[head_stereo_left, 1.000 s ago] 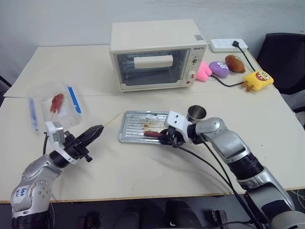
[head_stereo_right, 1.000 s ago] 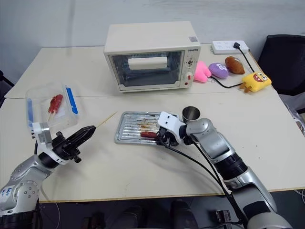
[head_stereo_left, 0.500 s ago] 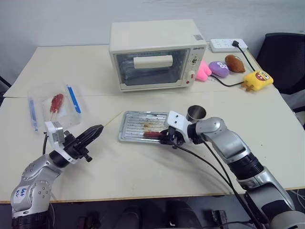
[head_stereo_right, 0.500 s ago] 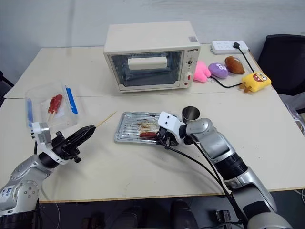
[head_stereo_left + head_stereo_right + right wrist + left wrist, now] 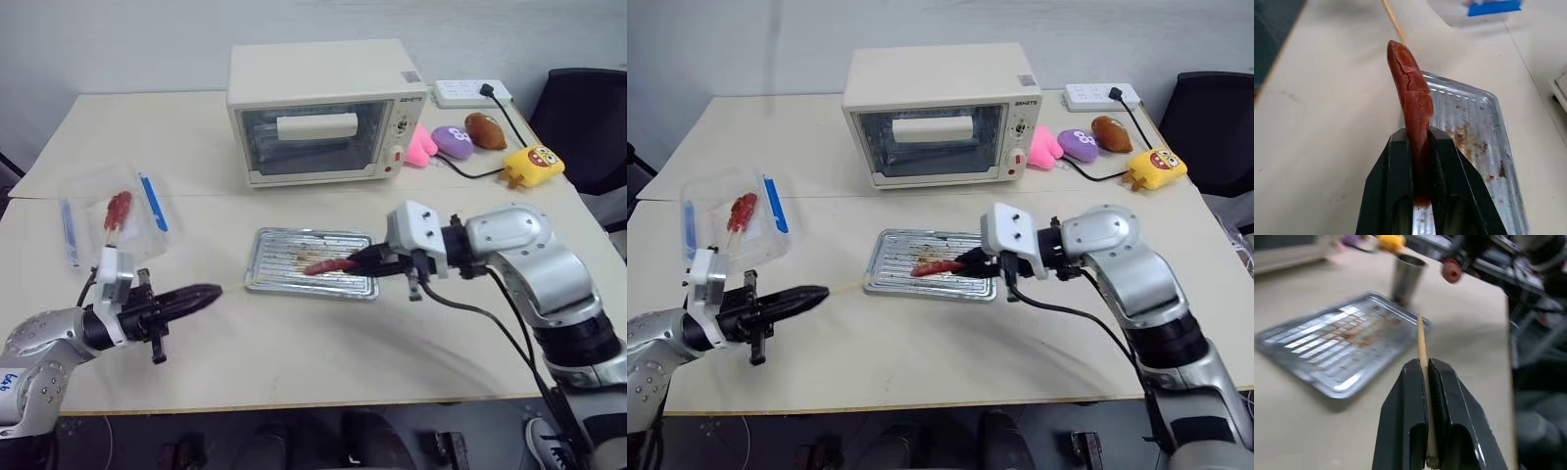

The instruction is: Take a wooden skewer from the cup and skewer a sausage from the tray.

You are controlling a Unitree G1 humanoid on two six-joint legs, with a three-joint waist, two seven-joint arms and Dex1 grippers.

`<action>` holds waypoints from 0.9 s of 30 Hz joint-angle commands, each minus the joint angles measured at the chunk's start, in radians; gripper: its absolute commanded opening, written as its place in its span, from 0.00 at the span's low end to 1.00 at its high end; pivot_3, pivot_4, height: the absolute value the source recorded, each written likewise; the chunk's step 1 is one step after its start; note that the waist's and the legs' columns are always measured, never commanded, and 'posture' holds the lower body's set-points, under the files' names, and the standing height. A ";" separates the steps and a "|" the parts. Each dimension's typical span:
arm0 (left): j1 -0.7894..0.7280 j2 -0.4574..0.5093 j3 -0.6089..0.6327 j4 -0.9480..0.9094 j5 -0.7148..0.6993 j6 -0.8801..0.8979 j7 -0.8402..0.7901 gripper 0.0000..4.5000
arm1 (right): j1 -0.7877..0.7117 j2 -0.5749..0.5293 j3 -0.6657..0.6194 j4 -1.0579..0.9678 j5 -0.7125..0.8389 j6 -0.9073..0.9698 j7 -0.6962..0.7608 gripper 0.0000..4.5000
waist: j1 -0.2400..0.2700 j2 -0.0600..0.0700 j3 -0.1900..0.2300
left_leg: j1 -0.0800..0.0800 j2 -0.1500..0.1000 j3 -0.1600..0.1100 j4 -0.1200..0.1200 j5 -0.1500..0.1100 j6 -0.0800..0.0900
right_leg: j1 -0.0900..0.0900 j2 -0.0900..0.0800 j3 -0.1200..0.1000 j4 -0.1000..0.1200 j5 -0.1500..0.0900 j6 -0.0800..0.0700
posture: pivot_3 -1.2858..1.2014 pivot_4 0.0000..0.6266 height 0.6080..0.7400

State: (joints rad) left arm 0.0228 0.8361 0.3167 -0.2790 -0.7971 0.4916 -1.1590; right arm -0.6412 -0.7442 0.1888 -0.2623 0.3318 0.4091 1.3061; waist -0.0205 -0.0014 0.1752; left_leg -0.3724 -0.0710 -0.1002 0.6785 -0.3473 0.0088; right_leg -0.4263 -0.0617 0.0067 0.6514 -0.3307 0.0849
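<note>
The skewer's tip (image 5: 1420, 319) is aimed to one side of the sausage's loose end (image 5: 1452, 271), so the robot's left gripper should bring the skewer's tip in line with that end before it pushes in.
My left gripper (image 5: 201, 294) is shut on the wooden skewer (image 5: 227, 287), low over the table at the front left. The thin pale stick points right, towards the tray (image 5: 284, 257). In the left wrist view the skewer (image 5: 1421, 345) runs out from between the fingers (image 5: 1411, 382). My right gripper (image 5: 360, 261) is shut on one end of the dark red sausage (image 5: 328, 266) and holds it above the tray's right half, its free end pointing left at the skewer. The right wrist view shows the sausage (image 5: 1411, 90) rising from the pads, with the skewer tip (image 5: 1394, 20) beyond. The steel cup (image 5: 1408, 276) stands behind the tray's far corner.
A cream toaster oven (image 5: 323, 113) sits behind the tray. A clear plastic box (image 5: 113, 220) with red pieces on short sticks lies at the left. Plush toys (image 5: 490, 142) and a power strip (image 5: 470, 93) are at the back right, with a black chair (image 5: 588, 117) beyond the table.
My right gripper has lifted the sausage off the tray, drawn back to the right and turned it leftward. My left gripper has swung the skewer round to point right.
</note>
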 commanded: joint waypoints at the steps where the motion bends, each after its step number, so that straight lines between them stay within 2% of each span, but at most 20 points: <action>1: -0.043 0.008 -0.025 -0.038 -0.038 0.032 -0.030 0.00 | 0.015 -0.020 -0.034 -0.047 0.026 -0.030 0.011 0.05 | 0.000 0.000 0.000 | 0.000 0.000 0.000 0.000 0.000 0.000 | 0.000 0.000 0.000 0.000 0.000 0.000 | 0.52 0.24 1.00; 7: -0.091 0.001 -0.048 -0.045 -0.054 0.068 -0.031 0.00 | 0.041 -0.032 -0.033 -0.052 0.013 -0.035 -0.011 0.05 | -0.002 0.000 0.000 | 0.000 0.000 0.000 0.000 0.000 0.000 | 0.000 0.000 0.000 0.001 0.000 0.000 | 0.52 0.24 1.00; 27: -0.112 -0.007 -0.027 -0.051 -0.087 0.116 -0.004 0.00 | 0.069 -0.044 -0.032 -0.024 0.007 -0.060 -0.033 0.05 | 0.020 0.000 0.000 | 0.000 0.000 0.000 0.001 0.000 0.000 | 0.000 0.000 0.000 0.001 0.000 0.000 | 0.52 0.24 1.00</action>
State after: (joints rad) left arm -0.0893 0.8285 0.2631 -0.3034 -0.8611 0.6069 -1.1592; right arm -0.5707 -0.7781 0.1869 -0.2727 0.3320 0.3693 1.2748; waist -0.0007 -0.0014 0.1753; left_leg -0.3725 -0.0710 -0.1001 0.6801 -0.3473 0.0087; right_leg -0.4264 -0.0616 0.0068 0.6522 -0.3307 0.0849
